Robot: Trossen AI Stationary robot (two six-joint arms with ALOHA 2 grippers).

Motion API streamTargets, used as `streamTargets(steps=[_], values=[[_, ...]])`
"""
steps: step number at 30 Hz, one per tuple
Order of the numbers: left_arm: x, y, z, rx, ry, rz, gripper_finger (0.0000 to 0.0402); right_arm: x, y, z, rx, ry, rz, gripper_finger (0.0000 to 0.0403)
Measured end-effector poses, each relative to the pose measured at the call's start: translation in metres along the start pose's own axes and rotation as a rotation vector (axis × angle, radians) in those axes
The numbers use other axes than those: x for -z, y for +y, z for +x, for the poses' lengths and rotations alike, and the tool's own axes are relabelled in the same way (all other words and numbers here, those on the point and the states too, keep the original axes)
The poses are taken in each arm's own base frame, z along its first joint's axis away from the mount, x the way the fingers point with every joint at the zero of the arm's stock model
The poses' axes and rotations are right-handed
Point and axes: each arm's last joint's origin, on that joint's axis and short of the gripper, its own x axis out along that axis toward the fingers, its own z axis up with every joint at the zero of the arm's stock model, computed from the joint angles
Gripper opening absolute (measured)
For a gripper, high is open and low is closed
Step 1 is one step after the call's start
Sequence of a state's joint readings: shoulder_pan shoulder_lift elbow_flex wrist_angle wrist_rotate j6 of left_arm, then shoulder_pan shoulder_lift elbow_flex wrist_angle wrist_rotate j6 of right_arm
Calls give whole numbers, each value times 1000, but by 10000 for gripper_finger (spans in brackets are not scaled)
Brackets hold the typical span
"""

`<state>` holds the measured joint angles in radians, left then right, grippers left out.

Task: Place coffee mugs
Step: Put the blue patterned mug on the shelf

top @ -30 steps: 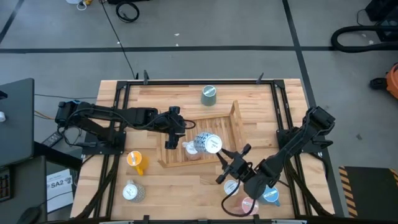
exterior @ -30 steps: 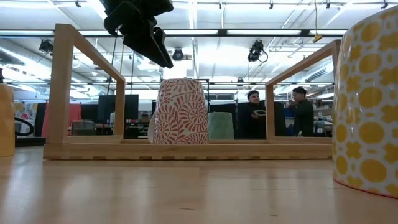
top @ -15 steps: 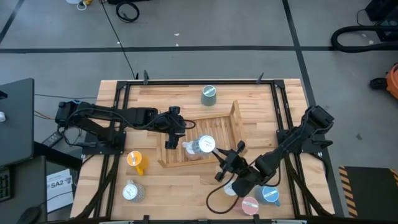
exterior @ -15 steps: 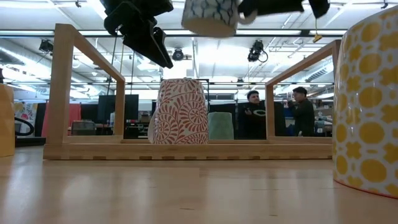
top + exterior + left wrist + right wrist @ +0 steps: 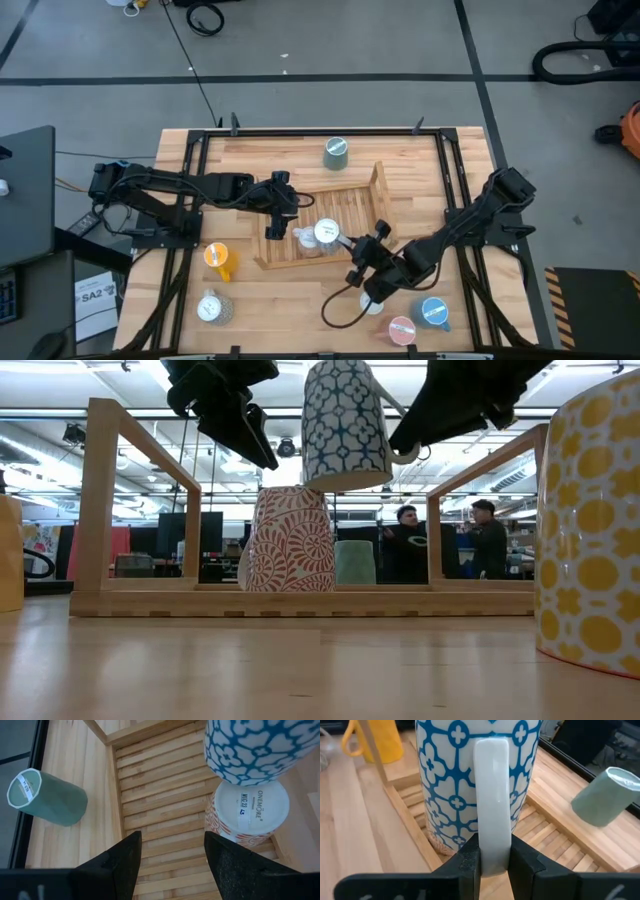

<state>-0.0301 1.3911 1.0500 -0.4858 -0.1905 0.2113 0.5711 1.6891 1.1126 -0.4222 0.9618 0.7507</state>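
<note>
My right gripper has the blue-patterned mug, whose rim overlaps the red-patterned mug's base (image 5: 316, 489), so I'll back it clear and carry it round to the tray's far slats (image 5: 314, 204).
A white mug with a blue pattern (image 5: 345, 425) hangs over the wooden tray (image 5: 355, 200), wider end down, just above a red-patterned mug (image 5: 292, 540) that stands base up in the tray. Whether the two mugs touch, I cannot tell. My right gripper (image 5: 492, 865) is shut on the blue mug's handle. My left gripper (image 5: 172, 865) hovers open over the tray's left part (image 5: 275, 215), with nothing between its fingers. A green mug (image 5: 336, 152) stands on the table beyond the tray. My right gripper pinches the blue mug's white handle (image 5: 492, 820) between its two fingers, at the handle's lower part. It comes in slanting down from the table's near right side. The mug stands upright in the hold, over the red-patterned mug's base (image 5: 250, 805).
A yellow mug (image 5: 218, 258) and a speckled mug (image 5: 210, 307) stand near the table's front left. A pink mug (image 5: 402, 328) and a blue mug (image 5: 434, 312) stand at the front right under my right arm. A yellow-patterned mug (image 5: 590, 520) is close to the low camera.
My right gripper has come down and moved toward the tray's middle with the blue-patterned mug, rolling its wrist. The mug has gone from tilted to upright and has sunk to just above the red-patterned mug.
</note>
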Motion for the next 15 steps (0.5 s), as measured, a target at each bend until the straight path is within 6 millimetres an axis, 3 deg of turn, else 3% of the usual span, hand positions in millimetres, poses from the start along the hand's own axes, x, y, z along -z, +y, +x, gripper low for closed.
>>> streamTargets(steps=[8, 15], values=[[0, 0, 0, 0, -1, 0, 222, -15, -21, -16, 23, -4, 41, 76], [-1, 0, 0, -1, -6, -1, 222, -8, -18, -8, 31, 30, 75, 76]])
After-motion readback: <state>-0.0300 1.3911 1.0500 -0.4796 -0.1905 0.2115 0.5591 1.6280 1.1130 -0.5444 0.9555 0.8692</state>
